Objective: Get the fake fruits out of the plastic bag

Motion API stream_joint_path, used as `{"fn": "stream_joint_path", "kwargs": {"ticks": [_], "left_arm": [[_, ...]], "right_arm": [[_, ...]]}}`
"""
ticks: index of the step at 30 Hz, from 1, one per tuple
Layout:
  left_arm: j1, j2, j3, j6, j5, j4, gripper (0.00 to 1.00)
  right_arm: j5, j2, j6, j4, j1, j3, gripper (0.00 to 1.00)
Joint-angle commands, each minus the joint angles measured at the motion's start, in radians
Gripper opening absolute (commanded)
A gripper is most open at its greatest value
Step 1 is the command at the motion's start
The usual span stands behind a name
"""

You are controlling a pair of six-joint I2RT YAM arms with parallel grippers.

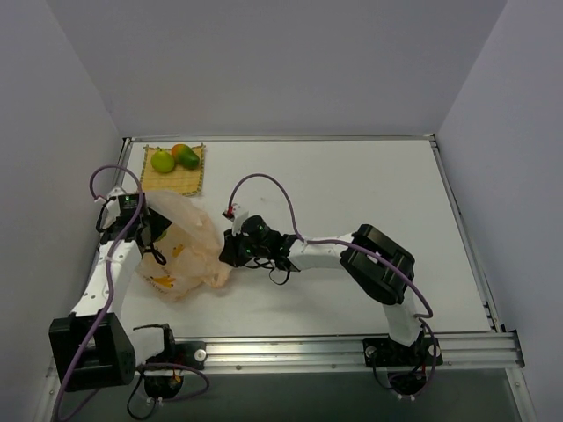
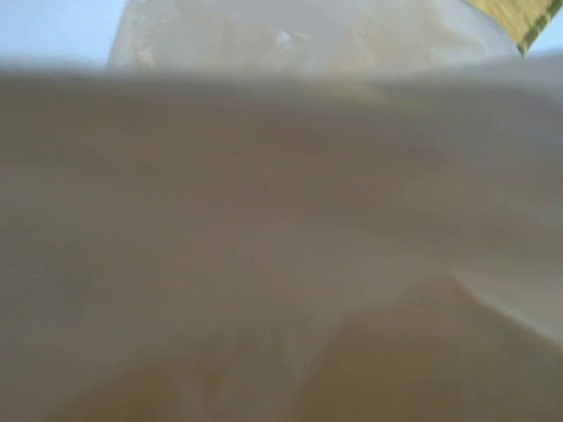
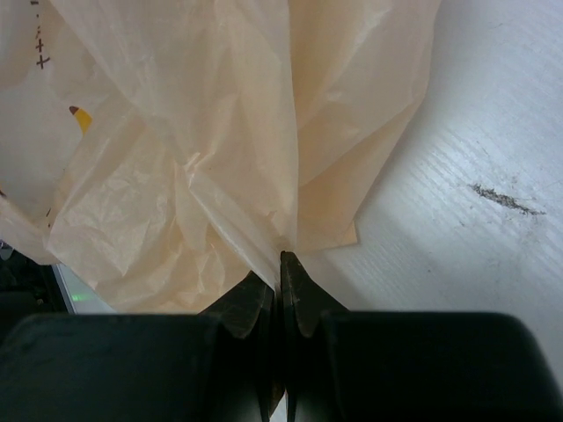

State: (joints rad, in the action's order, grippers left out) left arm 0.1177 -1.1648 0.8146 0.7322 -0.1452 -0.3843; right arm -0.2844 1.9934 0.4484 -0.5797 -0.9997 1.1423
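Note:
The peach plastic bag point(image 1: 176, 208) is bunched up over my left gripper's fingers and covers the fruit. So my left gripper should back away until it is clear and reach into the bag's opening point(image 1: 170, 251).
The peach plastic bag point(image 1: 186, 251) lies crumpled at the left of the table. My right gripper point(image 1: 228, 251) is shut on a fold of its right edge; in the right wrist view the closed gripper point(image 3: 281, 264) pinches the bag point(image 3: 176, 158). My left gripper point(image 1: 153, 230) is pushed against the bag's left side. The bag point(image 2: 281, 229) fills the left wrist view and hides the fingers. A round yellow-green fruit point(image 1: 162, 162) and the green-and-orange mango-like fruit point(image 1: 186, 157) lie on the yellow mat. The third fruit is hidden.
The yellow woven mat point(image 1: 180, 181) lies at the far left corner, just behind the bag; its corner shows in the left wrist view point(image 2: 525, 19). Grey walls enclose the table. A metal rail point(image 1: 352, 350) runs along the near edge.

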Motion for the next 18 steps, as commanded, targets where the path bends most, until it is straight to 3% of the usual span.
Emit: {"fn": "stream_joint_path", "kwargs": {"ticks": [1,6,12,18], "left_arm": [[-0.001,0.057,-0.011,-0.016,0.140,-0.116,0.39],[-0.001,0.160,0.000,-0.043,0.255,-0.220,0.39],[-0.001,0.235,0.086,-0.151,0.392,-0.465,0.41],[-0.001,0.332,0.168,-0.181,0.534,-0.567,0.34]], "right_arm": [[0.028,-0.059,-0.002,-0.025,-0.022,0.000,0.00],[0.047,-0.064,-0.010,-0.016,-0.030,-0.004,0.00],[0.065,-0.079,-0.010,-0.014,-0.024,-0.009,0.00],[0.059,-0.062,-0.002,-0.012,-0.019,-0.004,0.00]]}}
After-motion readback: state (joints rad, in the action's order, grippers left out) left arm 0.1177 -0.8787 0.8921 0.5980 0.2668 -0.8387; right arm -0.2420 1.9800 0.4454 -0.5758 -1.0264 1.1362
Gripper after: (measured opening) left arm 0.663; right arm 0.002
